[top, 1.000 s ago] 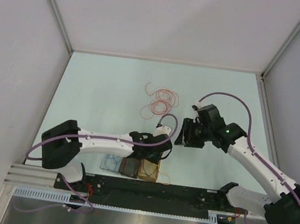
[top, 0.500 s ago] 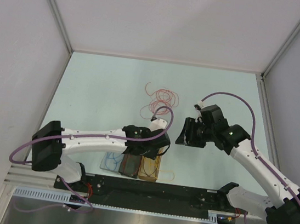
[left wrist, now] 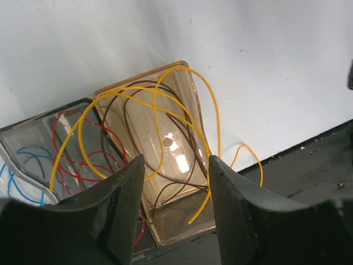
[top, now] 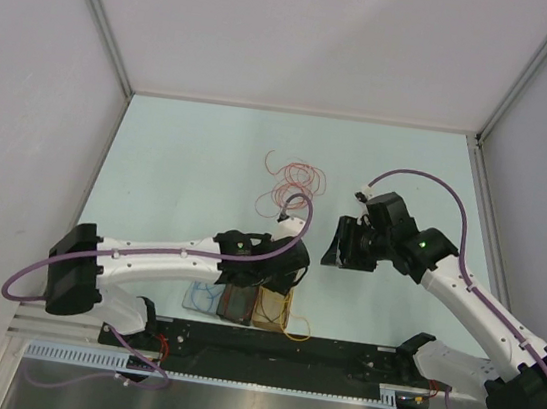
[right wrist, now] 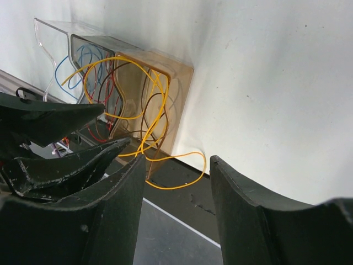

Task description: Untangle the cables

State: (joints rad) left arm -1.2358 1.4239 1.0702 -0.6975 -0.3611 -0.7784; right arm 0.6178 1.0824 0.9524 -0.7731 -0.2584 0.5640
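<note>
The yellow cable lies spilled over the dark tray and black rail (top: 303, 335), so my left gripper should pick the cable up and gather it into the amber tray (left wrist: 175, 146).
A tangle of red and orange cables (top: 291, 185) lies on the pale table, beyond both grippers. Three small trays stand at the near edge: a clear one with a blue cable (top: 203, 297), a dark one with a red cable (top: 236, 304), and an amber one (left wrist: 138, 77) with a dark brown cable (right wrist: 144, 94). A yellow cable (left wrist: 217, 110) loops over the amber and dark trays and spills onto the black rail (right wrist: 182, 186). My left gripper (left wrist: 175, 165) is open and empty just above the amber tray. My right gripper (top: 341, 246) is open and empty, to the right of the trays.
A black rail (top: 334, 359) runs along the near edge just in front of the trays. White walls enclose the table on the left, back and right. My left gripper's fingers (right wrist: 66, 118) show at the left of the right wrist view.
My left arm has swung its elbow leftward and its gripper has shifted slightly left over the trays. The yellow loop beside the amber tray has shifted a little. The right arm has barely moved.
</note>
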